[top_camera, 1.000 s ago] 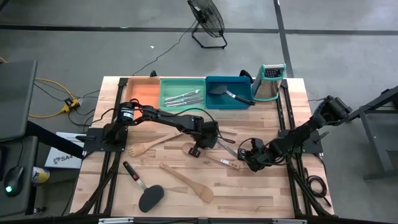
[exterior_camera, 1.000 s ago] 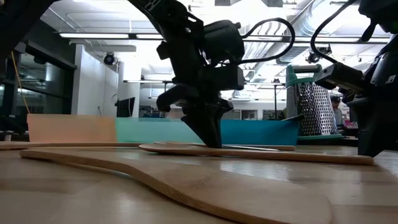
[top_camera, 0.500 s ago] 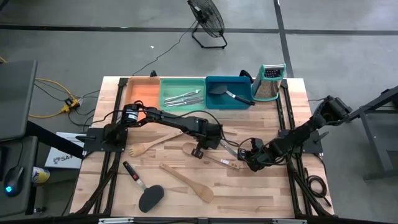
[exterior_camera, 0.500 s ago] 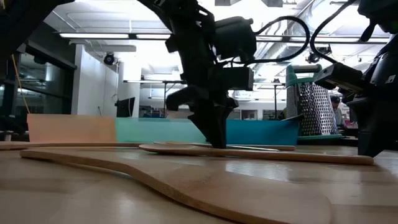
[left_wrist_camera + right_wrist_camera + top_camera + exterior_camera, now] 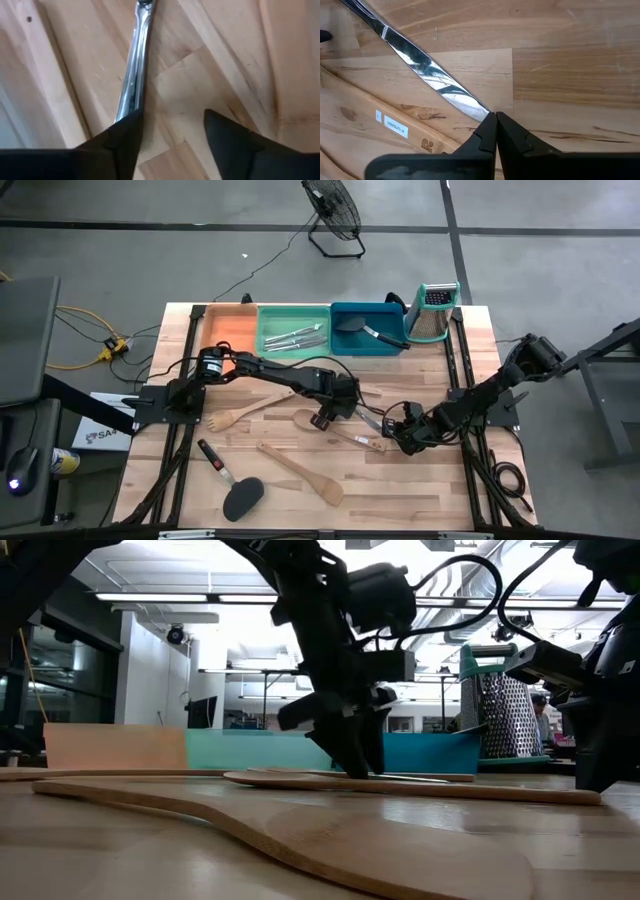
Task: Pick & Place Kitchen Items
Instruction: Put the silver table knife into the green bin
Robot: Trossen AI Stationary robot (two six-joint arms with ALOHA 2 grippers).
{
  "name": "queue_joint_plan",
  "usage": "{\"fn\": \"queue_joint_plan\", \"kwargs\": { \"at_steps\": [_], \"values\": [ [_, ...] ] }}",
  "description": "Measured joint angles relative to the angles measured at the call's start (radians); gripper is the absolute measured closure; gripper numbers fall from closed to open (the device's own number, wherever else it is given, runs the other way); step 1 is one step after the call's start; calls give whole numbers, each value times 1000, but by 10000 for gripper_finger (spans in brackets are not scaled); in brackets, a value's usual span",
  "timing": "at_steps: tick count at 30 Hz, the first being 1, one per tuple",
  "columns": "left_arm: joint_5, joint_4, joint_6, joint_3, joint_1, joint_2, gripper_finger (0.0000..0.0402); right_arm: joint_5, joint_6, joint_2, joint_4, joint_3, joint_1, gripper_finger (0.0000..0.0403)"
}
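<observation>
The end of the knife's handle (image 5: 129, 102) lies under one finger of my left gripper. Next, I center its open fingers above the silver handle (image 5: 136, 67) before I close them.
A silver knife (image 5: 366, 421) lies flat on the table's middle, beside a pale wooden spoon (image 5: 338, 431). My left gripper (image 5: 172, 130) stands open, slanting down over the knife's handle end. The handle (image 5: 134, 75) runs under one of its fingers, and bare table shows between the fingers. My right gripper (image 5: 496, 120) is shut at the knife's blade tip. A wooden fork (image 5: 235, 415), a wooden spatula (image 5: 300, 470) and a black turner (image 5: 235, 492) lie on the near left of the table. My left gripper has one finger (image 5: 125, 137) over the handle's end; that finger hides whether it touches. My right gripper has its shut fingertips on the blade's tip (image 5: 479, 111), slanting down from above. The blade runs in under one finger. The fingers hide whether they press or pinch it. The knife lies flat on the table.
Along the far edge stand an orange tray (image 5: 228, 330), a green tray (image 5: 270, 338) with silver cutlery and a blue tray (image 5: 385, 315) with a black turner. A steel grater (image 5: 432, 312) stands right of them. Bare wood lies at the near right.
My left gripper has opened from shut, has stayed low at about the same height and has shifted slightly toward the table's right edge, turning as it went. The knife and the wooden spoon lie where they were.
</observation>
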Motion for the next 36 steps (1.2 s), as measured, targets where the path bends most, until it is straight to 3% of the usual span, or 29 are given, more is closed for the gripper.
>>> {"fn": "queue_joint_plan", "kwargs": {
  "at_steps": [4,13,27,36],
  "values": [
    [-23,-4,7,7,0,0,171,-1,0,9,-4,1,0,400],
    [-39,36,50,15,14,0,180,-10,7,33,20,1,1,400],
    [161,36,135,17,121,6,214,-27,4,35,41,0,1,400],
    [190,44,182,20,120,52,227,-38,-4,36,57,-1,2,400]
  ]
}}
